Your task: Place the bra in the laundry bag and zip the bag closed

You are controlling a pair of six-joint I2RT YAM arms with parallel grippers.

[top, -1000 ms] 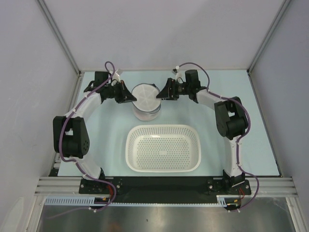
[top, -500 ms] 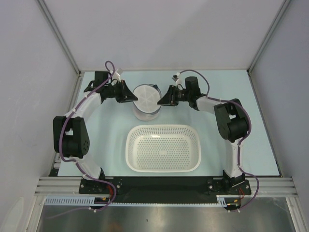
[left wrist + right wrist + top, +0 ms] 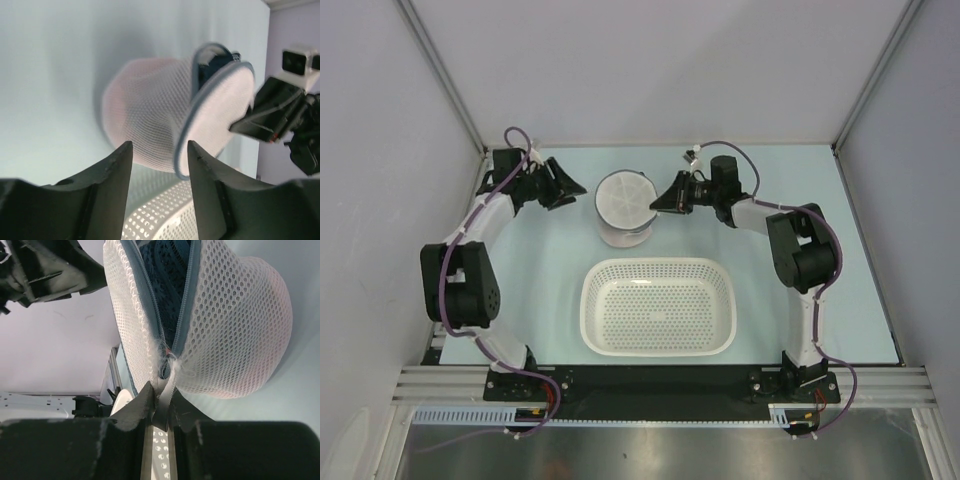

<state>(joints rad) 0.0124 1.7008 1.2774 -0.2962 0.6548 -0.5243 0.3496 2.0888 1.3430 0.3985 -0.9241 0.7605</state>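
Note:
Next, my left gripper pinches the laundry bag's far zip rim (image 3: 180, 167) and pulls it tight, because that rim hangs loose while my right gripper holds the laundry bag's grey tab (image 3: 166, 402).
The laundry bag (image 3: 623, 208), a small white mesh pouch with a round flap lid, stands behind the basket. In the right wrist view the laundry bag (image 3: 235, 325) gapes along its grey zip, and the dark blue bra (image 3: 167, 270) shows inside. My right gripper (image 3: 161, 402) is shut on a grey fabric tab at the bag's zip rim; from above the right gripper (image 3: 658, 204) sits at the bag's right edge. My left gripper (image 3: 560, 186) hangs open a short way left of the bag, holding nothing. The left wrist view shows the bag (image 3: 165, 117) beyond its parted fingers (image 3: 120, 175).
A white perforated plastic basket (image 3: 658, 306) stands in front of the bag, near the middle of the pale table (image 3: 840, 250). Grey walls enclose the back and both sides. The arm bases are bolted at the near edge.
My left gripper let go of the bag's left side, opened and drew back to the left. My right gripper closed on the tab at the bag's right edge.

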